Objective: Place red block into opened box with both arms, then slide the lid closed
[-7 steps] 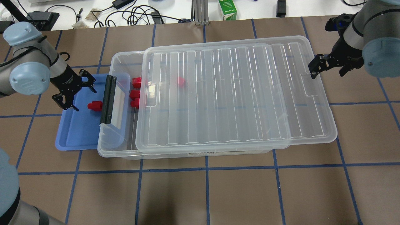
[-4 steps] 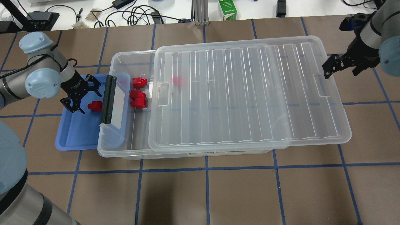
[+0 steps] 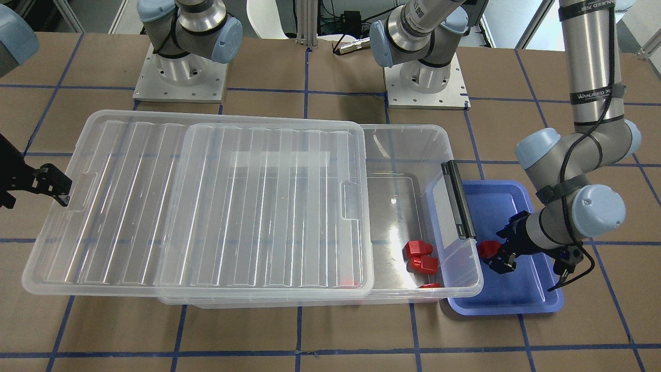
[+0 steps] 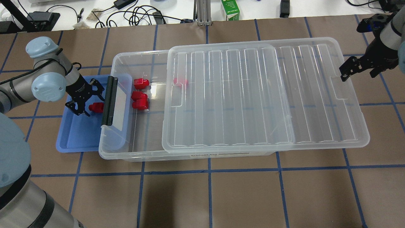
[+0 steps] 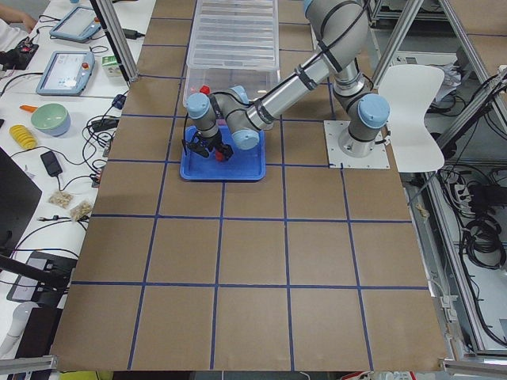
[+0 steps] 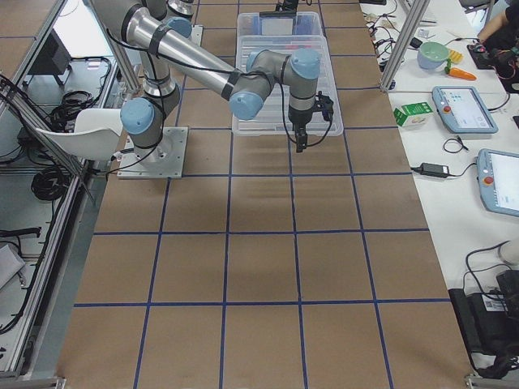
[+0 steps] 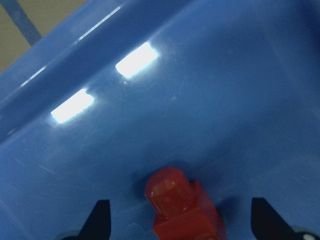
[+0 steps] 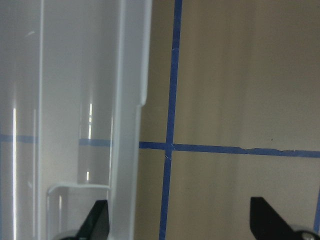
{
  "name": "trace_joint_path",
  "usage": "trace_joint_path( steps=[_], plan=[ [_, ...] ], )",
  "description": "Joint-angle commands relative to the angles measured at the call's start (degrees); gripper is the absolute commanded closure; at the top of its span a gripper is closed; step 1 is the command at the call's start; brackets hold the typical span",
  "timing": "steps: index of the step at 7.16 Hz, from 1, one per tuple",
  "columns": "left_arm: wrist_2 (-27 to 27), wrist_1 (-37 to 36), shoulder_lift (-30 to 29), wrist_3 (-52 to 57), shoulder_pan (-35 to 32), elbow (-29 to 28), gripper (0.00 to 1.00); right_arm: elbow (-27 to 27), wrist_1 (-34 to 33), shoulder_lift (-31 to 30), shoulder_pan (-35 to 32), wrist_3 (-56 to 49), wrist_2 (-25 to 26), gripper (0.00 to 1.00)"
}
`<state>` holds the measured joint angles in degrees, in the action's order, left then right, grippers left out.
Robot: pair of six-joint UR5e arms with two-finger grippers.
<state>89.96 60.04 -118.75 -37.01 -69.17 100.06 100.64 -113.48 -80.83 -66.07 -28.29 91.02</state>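
Observation:
The tray's plain blue bottom (image 3: 524, 286) shows around the red block (image 3: 489, 249). I should expect the tray to be empty when I lift the block out.
A red block (image 4: 96, 107) (image 7: 182, 205) lies in the blue tray (image 4: 79, 136), stud pointing away from the box. My left gripper (image 4: 91, 104) (image 3: 503, 256) is low over it and open, one finger on each side of the block. The clear box (image 4: 126, 155) holds three more red blocks (image 4: 140, 94) in its uncovered left end, and another shows through the lid. The ribbed lid (image 4: 265, 95) lies on the box, shifted right and overhanging the box's right end. My right gripper (image 4: 357, 72) (image 8: 180, 220) is open at the lid's right edge, with one finger over the rim and the other over the table.
The box's black latch bar (image 4: 109, 101) stands between the tray and the box's open end. A green carton (image 4: 230, 9) and cables lie on the white bench beyond the table's far edge. Brown paper with a blue tape grid covers the table (image 4: 208, 196).
The lid has slid to the right, uncovering more of the box's left end, and my right gripper moved right with it. My left gripper came in around the red block in the tray.

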Motion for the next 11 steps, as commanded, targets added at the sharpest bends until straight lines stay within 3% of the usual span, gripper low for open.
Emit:
trace_joint_path(
  steps=[1, 5, 9, 11],
  plan=[
    [0.30, 0.25, 0.09, 0.44, 0.00, -0.21, 0.97, 0.00, -0.16, -0.03, 1.20, -1.41, -0.05, 0.00],
    [5.13, 4.35, 4.91, 9.81, -0.87, -3.63, 1.00, 0.00, -0.25, -0.03, 2.69, -2.12, -0.14, 0.00],
    [3.38, 19.72, 13.34, 19.49, -3.41, -12.50, 1.00, -0.26, -0.07, -0.29, 3.05, -1.94, -0.40, 0.00],
    [0.31, 23.53, 16.60, 20.48, -9.46, -13.75, 1.00, -1.83, 2.64, -2.21, 2.96, -1.33, -0.66, 0.00]
  ],
)
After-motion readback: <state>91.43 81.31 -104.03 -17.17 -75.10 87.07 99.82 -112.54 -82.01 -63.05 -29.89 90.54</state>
